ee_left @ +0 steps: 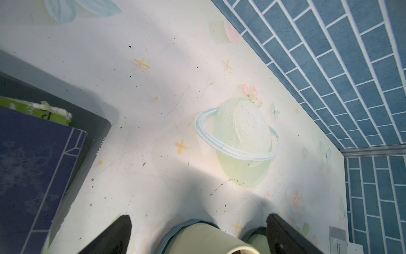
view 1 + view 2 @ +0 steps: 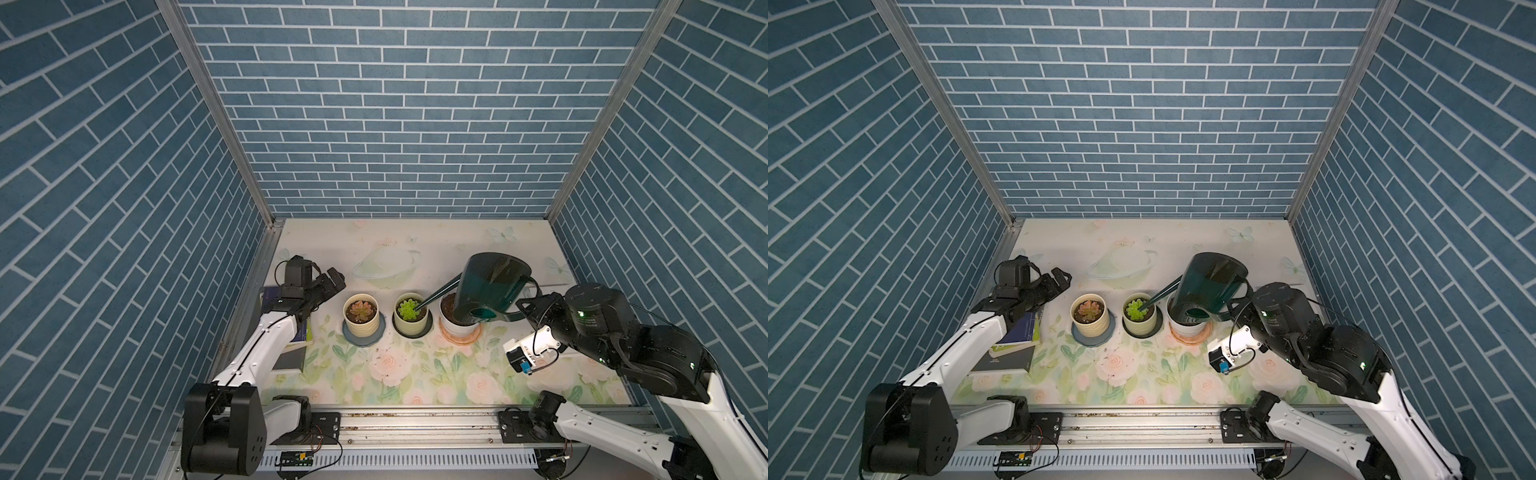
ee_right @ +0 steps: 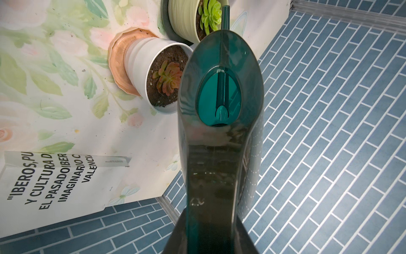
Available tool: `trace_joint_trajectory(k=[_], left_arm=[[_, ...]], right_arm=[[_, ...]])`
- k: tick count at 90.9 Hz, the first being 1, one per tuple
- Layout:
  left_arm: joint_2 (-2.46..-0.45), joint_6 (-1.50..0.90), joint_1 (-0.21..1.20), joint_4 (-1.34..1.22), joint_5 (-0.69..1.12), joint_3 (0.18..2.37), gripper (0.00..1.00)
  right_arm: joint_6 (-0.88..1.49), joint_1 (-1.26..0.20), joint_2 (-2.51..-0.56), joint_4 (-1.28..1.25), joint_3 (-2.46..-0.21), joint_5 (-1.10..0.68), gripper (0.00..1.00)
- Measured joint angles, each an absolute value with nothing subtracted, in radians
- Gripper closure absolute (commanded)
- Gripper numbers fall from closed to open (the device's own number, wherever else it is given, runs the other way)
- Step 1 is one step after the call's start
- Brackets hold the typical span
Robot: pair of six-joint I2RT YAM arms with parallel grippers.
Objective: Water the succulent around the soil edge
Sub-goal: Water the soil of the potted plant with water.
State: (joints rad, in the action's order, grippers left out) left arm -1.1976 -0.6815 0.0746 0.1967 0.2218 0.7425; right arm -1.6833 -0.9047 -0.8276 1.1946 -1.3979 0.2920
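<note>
The spout's end is above the green succulent's leaves (image 2: 414, 308), so next my right gripper moves the watering can outward and steers the spout along the far soil edge (image 2: 412, 297).
A dark green translucent watering can (image 2: 492, 286) (image 2: 1212, 282) is tilted to the left above a white pot (image 2: 457, 328). My right gripper (image 2: 525, 309) (image 3: 212, 233) is shut on its handle. Its long spout (image 2: 436, 297) (image 3: 225, 15) ends over the right side of the green succulent's leaves in the middle pale-green pot (image 2: 411, 326). My left gripper (image 2: 332, 284) (image 2: 1059, 280) (image 1: 200, 228) hangs open and empty, just left of the cream pot (image 2: 360, 322) (image 1: 208, 237).
The cream pot and the white pot (image 3: 140, 66) each hold a reddish succulent (image 2: 360, 309) (image 3: 168, 77). Stacked books (image 2: 291, 332) (image 1: 33, 165) lie under the left arm. A white book (image 3: 55, 176) lies at the right. Blue brick walls (image 2: 395, 124) enclose the table.
</note>
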Motion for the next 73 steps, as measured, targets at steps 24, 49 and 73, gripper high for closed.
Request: trace_joint_trajectory(k=[24, 49, 73], left_arm=[[-1.200, -0.677, 0.076, 0.186, 0.226, 0.738, 0.00], [-1.205, -0.662, 0.076, 0.184, 0.229, 0.738, 0.00], [-1.206, -0.661, 0.076, 0.181, 0.229, 0.738, 0.00]], right_arm=[[-1.684, -0.920, -0.891, 1.140, -1.398, 0.289, 1.00], [-1.684, -0.922, -0.929, 1.096, -1.398, 0.326, 1.00], [-1.720, -0.909, -0.926, 1.091, -1.398, 0.374, 1.00]])
